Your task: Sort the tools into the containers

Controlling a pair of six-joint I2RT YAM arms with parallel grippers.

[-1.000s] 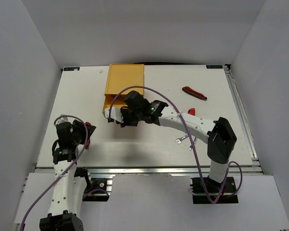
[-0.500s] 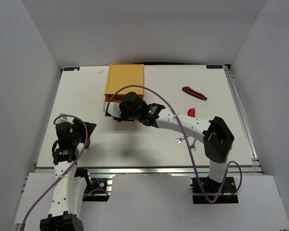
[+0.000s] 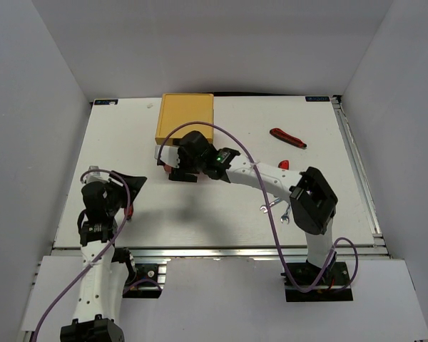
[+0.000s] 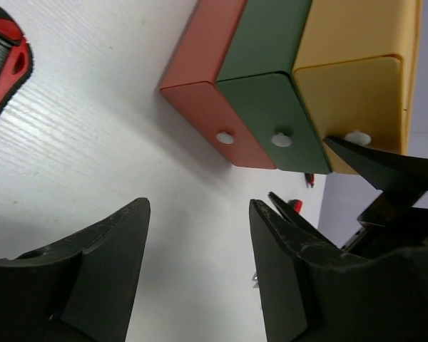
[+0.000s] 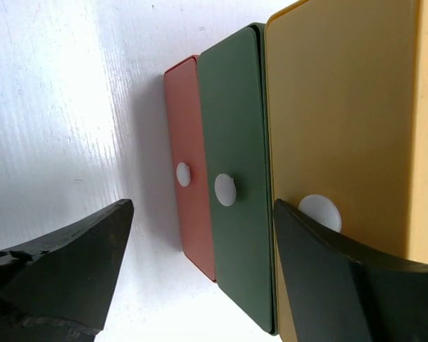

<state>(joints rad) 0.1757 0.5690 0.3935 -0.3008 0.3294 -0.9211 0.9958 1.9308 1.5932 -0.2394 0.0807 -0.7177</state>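
The robot's right gripper is crowding the green drawer's knob (image 4: 281, 140), so it should first move back toward the wrenches (image 3: 286, 214), and the left gripper should pull that drawer open.
The containers are three drawers of one small chest (image 3: 185, 117): yellow (image 5: 342, 107), green (image 5: 232, 114) and red-orange (image 5: 187, 128), each with a white knob and all pushed in flush. My right gripper (image 5: 203, 206) stands open right in front of them, one finger by the yellow drawer's knob (image 5: 319, 212), holding nothing. The left gripper (image 4: 200, 214) is open and empty over bare table near the front left. A red-and-black pocket tool (image 4: 0, 57) lies just beside it. Another red tool (image 3: 288, 137) lies at the back right, and two silver wrenches (image 3: 277, 211) lie near the right arm.
A small red-handled tool (image 3: 283, 165) lies behind the right forearm. The right arm (image 3: 264, 178) stretches across the table's middle, its purple cable looping above it. White walls close the table in on three sides.
The yellow drawer, pulled out a second ago, is now pushed in. My right gripper moved towards the chest with it and opened wide. The left gripper opened further.
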